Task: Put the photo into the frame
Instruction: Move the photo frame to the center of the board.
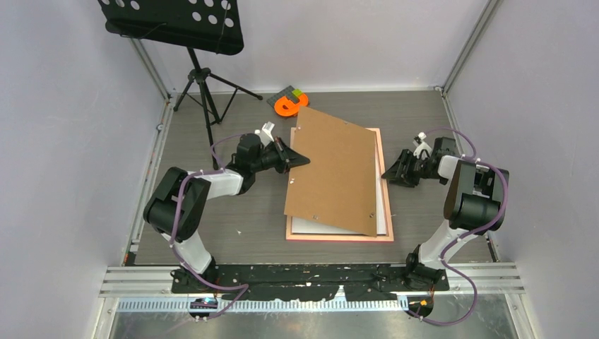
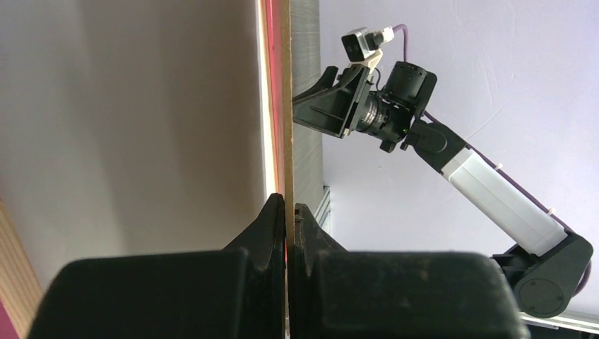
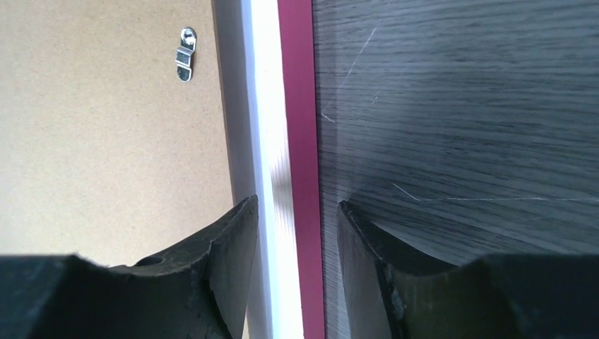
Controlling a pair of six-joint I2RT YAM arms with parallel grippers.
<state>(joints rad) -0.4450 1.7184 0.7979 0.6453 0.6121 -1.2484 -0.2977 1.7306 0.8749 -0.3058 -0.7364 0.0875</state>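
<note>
My left gripper should go on lowering the board's raised edge until it comes close to the frame's opening and then let go, because the board's low side is inside the frame's border.
The frame lies flat mid-table, its salmon-pink border around a white sheet. The photo's seascape picture shows in no view. A brown backing board lies skewed over the frame, its left side raised. My left gripper is shut on the board's left edge; the left wrist view shows the thin board pinched at the gripper. My right gripper is open and empty at the frame's right side. In the right wrist view the gripper straddles the pink border, beside the board.
An orange tape-like object and a small green and dark item lie behind the frame. A black music stand on a tripod stands back left. A metal turn clip sits on the board. Enclosure walls ring the table.
</note>
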